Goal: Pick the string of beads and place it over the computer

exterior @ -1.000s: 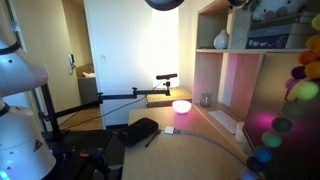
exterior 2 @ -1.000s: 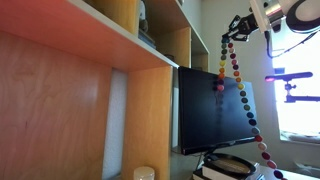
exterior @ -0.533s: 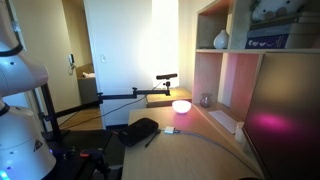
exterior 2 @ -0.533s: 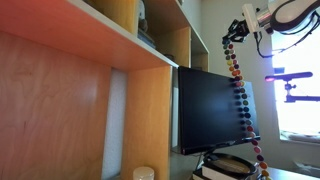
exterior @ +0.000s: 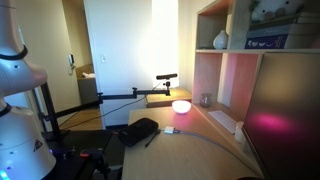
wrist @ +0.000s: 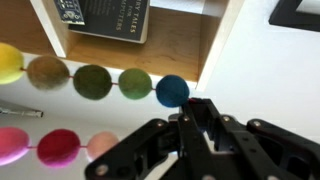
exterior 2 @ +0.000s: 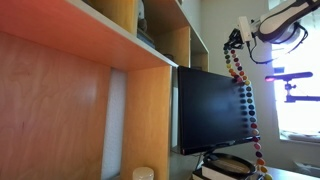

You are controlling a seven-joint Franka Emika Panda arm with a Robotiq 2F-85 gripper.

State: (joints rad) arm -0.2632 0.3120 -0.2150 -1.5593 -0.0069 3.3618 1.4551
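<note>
The string of beads hangs from above the monitor's top corner (exterior 2: 243, 81) down its side. My gripper should keep going over the monitor's top (exterior 2: 218, 75) and let go there.
In an exterior view my gripper (exterior 2: 240, 38) is high up, near the top right corner of the black computer monitor (exterior 2: 210, 105). It is shut on the string of beads (exterior 2: 244, 92). The strand of mixed colours hangs in a long line down along the monitor's right edge. In the wrist view the black fingers (wrist: 195, 118) are closed together just below a blue bead, and the string of beads (wrist: 92, 81) runs off to the left in two rows. The monitor also shows at the right edge of an exterior view (exterior: 285, 125). There the gripper and beads are out of view.
Wooden shelving (exterior 2: 90, 60) stands left of the monitor, and a flat stack (exterior 2: 235, 165) lies under it. On the desk are a glowing lamp (exterior: 181, 106) and a black rounded lump (exterior: 141, 131). A white vase (exterior: 221, 40) stands on a shelf. Books (wrist: 110, 15) fill a cubby.
The beads have left the right edge of the desk-side exterior view. The strand has swung in and now hangs straighter along the monitor's edge. The arm has tilted.
</note>
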